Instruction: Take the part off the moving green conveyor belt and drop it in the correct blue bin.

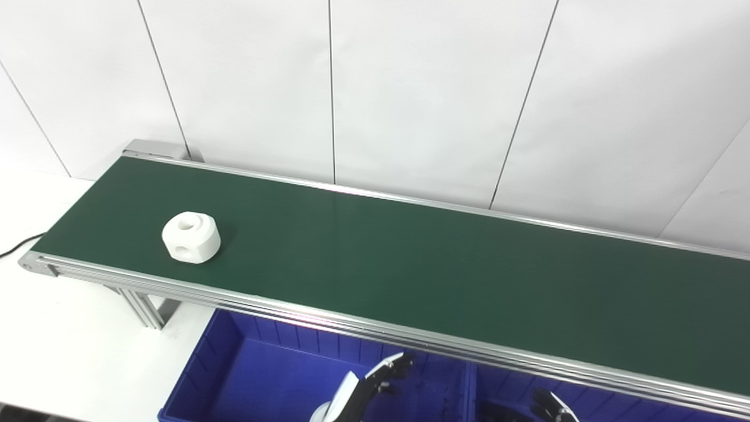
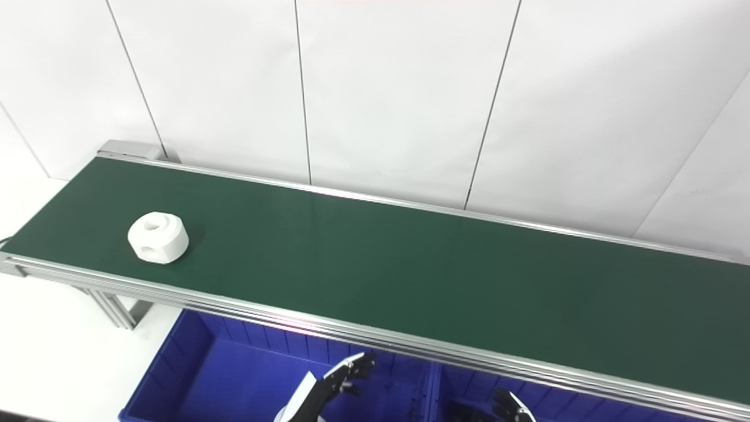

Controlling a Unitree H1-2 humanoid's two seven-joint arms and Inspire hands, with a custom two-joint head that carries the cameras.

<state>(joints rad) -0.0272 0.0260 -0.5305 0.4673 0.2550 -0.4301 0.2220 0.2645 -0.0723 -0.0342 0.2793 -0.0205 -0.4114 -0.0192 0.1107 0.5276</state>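
My gripper will drop this one where I should expect another white part already, because a white curved edge point(image 1: 320, 412) peeks out low in the blue bin point(image 1: 270, 376).
A white rounded part point(image 1: 191, 237) with holes in its top and side sits on the green conveyor belt point(image 1: 410, 258) near its left end. It also shows in the right eye view point(image 2: 158, 237). My left hand point(image 1: 384, 375) is open and empty, low over the left blue bin point(image 1: 202, 363), below the belt's front rail. Only the fingertips of my right hand point(image 1: 551, 405) show at the bottom edge over the right blue bin point(image 1: 615, 401); they look spread. Both hands are far from the part.
The belt's aluminium front rail point(image 1: 351, 319) runs above the bins. A frame leg point(image 1: 143, 308) stands under the belt's left end. A black cable point(image 1: 14, 246) lies on the white table at far left. White wall panels stand behind the belt.
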